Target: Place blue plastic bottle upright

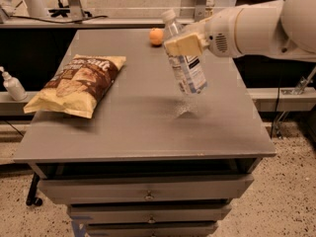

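Observation:
I should turn the clear plastic bottle [187, 71] upright, because it is tilted in my gripper, before I lower its base onto the open tabletop [161, 104] nearer the chip bag.
The plastic bottle [186, 67] is clear and ribbed, with a white cap at its top and a white-and-dark-blue label. It hangs in the air above the right middle of the grey table [143, 127], tilted a little with the cap up and to the left. My gripper [181, 43] is shut on the bottle's upper part, reaching in from the right on the white arm. The bottle's base is clear of the tabletop.
A brown and yellow chip bag [76, 84] lies flat on the table's left side. An orange [156, 36] sits at the back. A small white pump bottle [12, 84] stands on a ledge to the left. Drawers are below the tabletop.

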You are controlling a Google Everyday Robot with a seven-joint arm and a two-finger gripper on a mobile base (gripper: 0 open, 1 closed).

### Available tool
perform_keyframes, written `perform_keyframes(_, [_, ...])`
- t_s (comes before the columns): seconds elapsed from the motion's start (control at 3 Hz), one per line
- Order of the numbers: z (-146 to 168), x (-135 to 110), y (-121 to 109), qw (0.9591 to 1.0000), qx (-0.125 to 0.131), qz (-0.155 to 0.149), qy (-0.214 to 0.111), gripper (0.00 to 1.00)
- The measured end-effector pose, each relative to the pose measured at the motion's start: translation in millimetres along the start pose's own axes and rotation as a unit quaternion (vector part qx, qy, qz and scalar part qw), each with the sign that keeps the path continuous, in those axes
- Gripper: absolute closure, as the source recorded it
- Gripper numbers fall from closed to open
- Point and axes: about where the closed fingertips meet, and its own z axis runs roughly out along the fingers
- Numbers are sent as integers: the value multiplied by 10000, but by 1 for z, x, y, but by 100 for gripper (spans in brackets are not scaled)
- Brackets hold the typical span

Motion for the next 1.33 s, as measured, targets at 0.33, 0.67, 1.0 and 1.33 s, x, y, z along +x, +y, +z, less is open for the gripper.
perform_keyframes(0.33, [-17, -4, -30, 9929, -10, 485, -1087, 100])
perform_keyframes(0.67, [-22, 1, -38, 9799, -121, 572, -1909, 100])
perform_keyframes(1.0, [-12, -15, -10, 9713, -363, 65, -2348, 100])
perform_keyframes(1.33, [-4, -23, 13, 9679, -504, -473, -2418, 100])
